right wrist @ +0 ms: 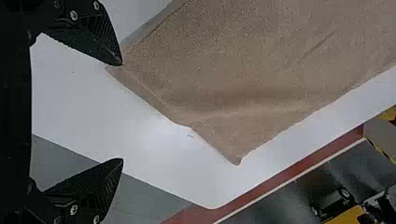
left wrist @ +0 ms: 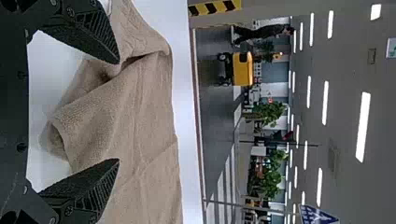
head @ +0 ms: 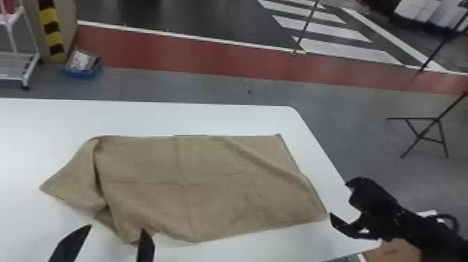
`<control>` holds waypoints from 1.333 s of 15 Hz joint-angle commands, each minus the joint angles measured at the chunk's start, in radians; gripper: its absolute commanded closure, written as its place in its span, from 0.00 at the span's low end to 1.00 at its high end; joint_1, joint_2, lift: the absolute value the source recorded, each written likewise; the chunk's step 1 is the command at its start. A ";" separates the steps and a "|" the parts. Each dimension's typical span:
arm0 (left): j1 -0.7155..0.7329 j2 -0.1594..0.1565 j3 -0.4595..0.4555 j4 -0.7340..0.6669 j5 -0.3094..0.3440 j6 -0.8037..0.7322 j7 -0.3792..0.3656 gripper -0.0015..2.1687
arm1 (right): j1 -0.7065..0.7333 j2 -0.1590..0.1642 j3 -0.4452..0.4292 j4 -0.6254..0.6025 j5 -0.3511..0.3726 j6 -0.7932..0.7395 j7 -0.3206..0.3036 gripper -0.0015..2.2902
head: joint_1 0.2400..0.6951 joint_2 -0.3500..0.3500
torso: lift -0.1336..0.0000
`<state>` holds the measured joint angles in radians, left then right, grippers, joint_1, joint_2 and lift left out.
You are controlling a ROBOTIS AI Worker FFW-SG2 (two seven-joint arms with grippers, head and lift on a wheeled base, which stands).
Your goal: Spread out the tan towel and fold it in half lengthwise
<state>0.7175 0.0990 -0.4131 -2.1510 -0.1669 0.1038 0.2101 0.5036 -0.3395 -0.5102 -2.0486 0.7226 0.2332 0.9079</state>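
My two grippers will pull the tan towel's near edge (head: 257, 231) straight when they lift it between them, because the rumpled end (head: 85, 182) lies in loose, soft folds.
The tan towel (head: 216, 181) lies mostly spread on the white table, its left end folded over and rumpled, with a diagonal ridge toward the right end. My left gripper (head: 113, 231) is open at the towel's near left edge; in the left wrist view the left gripper (left wrist: 116, 111) has the rumpled towel (left wrist: 135, 112) beyond its parted fingers. My right gripper (head: 339, 200) stands open beside the towel's near right corner. In the right wrist view, one fingertip of the right gripper (right wrist: 122, 111) is close to a corner of the towel (right wrist: 261, 70); whether they touch, I cannot tell.
The white table (head: 146, 116) extends left and behind the towel, with its rounded far corner at the right. A cardboard box (head: 393, 251) sits under the right arm. On the floor stand a blue bin (head: 83, 66), a white rack (head: 15, 55) and a thin black stand (head: 423, 136).
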 commanded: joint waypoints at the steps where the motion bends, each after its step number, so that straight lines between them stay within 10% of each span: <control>1: 0.005 -0.002 0.005 0.002 0.000 0.000 0.000 0.07 | 0.001 -0.035 0.024 0.038 0.024 -0.016 0.014 0.09 | 1.00 0.00 | 0.08; 10: 0.013 -0.007 0.019 0.005 0.000 0.000 0.002 0.07 | -0.071 -0.078 0.159 0.107 0.123 -0.007 0.120 0.18 | 1.00 0.00 | 0.08; 16: 0.011 -0.005 0.020 0.003 0.000 0.000 0.002 0.07 | -0.096 -0.084 0.136 0.099 0.101 0.008 0.171 0.61 | 1.00 0.00 | 0.08; 20: 0.008 -0.005 0.020 0.005 0.000 0.000 -0.005 0.07 | -0.106 -0.082 0.076 0.082 0.051 0.008 0.190 0.62 | 1.00 0.00 | 0.08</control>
<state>0.7272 0.0936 -0.3926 -2.1466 -0.1672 0.1036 0.2075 0.4001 -0.4232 -0.4121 -1.9573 0.7931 0.2409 1.0972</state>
